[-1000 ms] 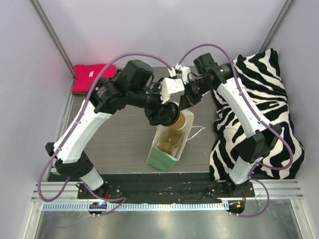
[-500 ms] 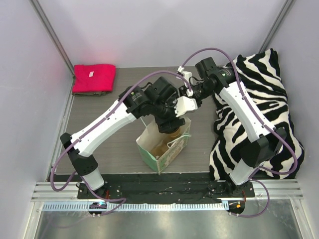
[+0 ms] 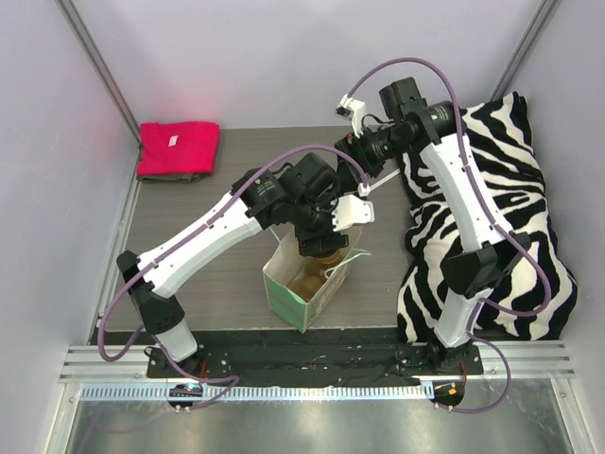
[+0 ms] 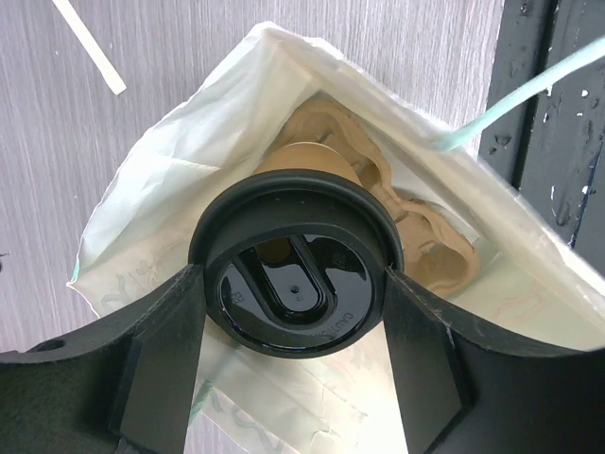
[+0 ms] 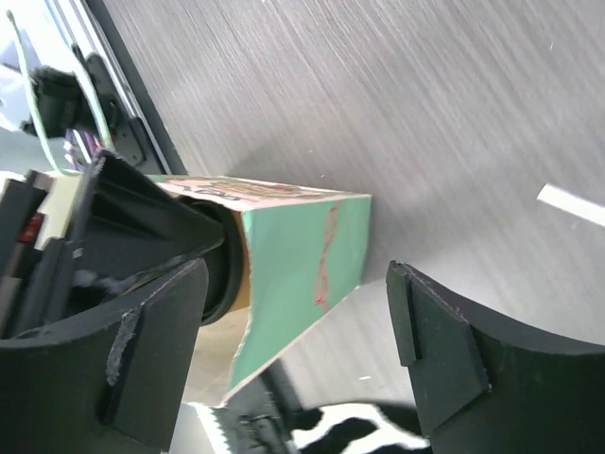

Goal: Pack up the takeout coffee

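The bag stands crooked around the cup that my left gripper is holding. My right gripper needs to pinch the bag's rim and turn the bag until it is square.
The takeout coffee, a tan paper cup under a black lid, hangs in the mouth of the white-and-green paper bag. My left gripper is shut on it, one finger against each side of the lid. A beige pulp carrier lies inside the bag below the cup. From above, the left gripper covers the cup over the bag. My right gripper is open and empty, up and behind the bag. In its wrist view the right gripper faces the bag's green side, apart from it.
A zebra-patterned cushion fills the right side of the table. A red cloth lies at the back left. A loose paper strip rests on the wood near the bag. The black base rail runs along the near edge.
The right gripper has opened, let go of the bag and drawn back upward. The left arm has swung the cup over the bag and lowered it into the mouth. The bag shifted slightly.
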Robot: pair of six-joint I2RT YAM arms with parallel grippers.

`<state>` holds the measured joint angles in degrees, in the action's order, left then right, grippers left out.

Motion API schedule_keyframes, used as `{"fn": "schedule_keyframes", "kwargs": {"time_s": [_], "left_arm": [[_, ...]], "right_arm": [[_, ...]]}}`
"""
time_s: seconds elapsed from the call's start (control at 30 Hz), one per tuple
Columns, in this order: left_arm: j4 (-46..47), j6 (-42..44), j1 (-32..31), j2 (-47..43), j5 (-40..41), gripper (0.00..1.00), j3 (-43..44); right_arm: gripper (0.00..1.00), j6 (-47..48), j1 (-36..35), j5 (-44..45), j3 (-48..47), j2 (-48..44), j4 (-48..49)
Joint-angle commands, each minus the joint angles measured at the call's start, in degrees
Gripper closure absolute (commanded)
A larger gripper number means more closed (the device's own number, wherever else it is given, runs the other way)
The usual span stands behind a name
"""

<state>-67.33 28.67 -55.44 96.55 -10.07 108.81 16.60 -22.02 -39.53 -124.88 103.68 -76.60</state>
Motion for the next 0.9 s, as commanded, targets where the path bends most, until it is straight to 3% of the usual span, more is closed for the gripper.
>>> {"fn": "schedule_keyframes", "kwargs": {"time_s": [0.0,0.33,0.67,0.7,0.77,0.87], "left_arm": [[1.9,1.8,-0.2,-2.9,-1.4,0.70,-0.3],[1.3,1.5,-0.2,-4.0,-2.0,0.70,-1.9],[0.1,1.0,-0.2,-6.2,-2.0,0.71,-4.8],[0.0,1.0,-0.2,-6.4,-2.0,0.71,-5.0],[-0.2,1.0,-0.2,-6.8,-2.0,0.71,-5.8],[-0.5,0.8,-0.2,-7.8,-1.6,0.71,-6.9]], "right_arm": [[0.15,10.1,-0.7,-4.4,-3.9,2.1,-3.5],[0.21,18.5,-3.7,-8.3,-4.2,4.8,-5.7],[0.69,20.9,-5.5,-6.6,0.9,3.1,-6.7],[0.75,20.8,-5.5,-6.3,1.1,2.9,-6.8],[0.98,19.4,-5.5,-4.5,1.7,2.4,-6.5],[0.99,14.0,-5.3,-0.6,2.9,0.8,-4.9]]}}
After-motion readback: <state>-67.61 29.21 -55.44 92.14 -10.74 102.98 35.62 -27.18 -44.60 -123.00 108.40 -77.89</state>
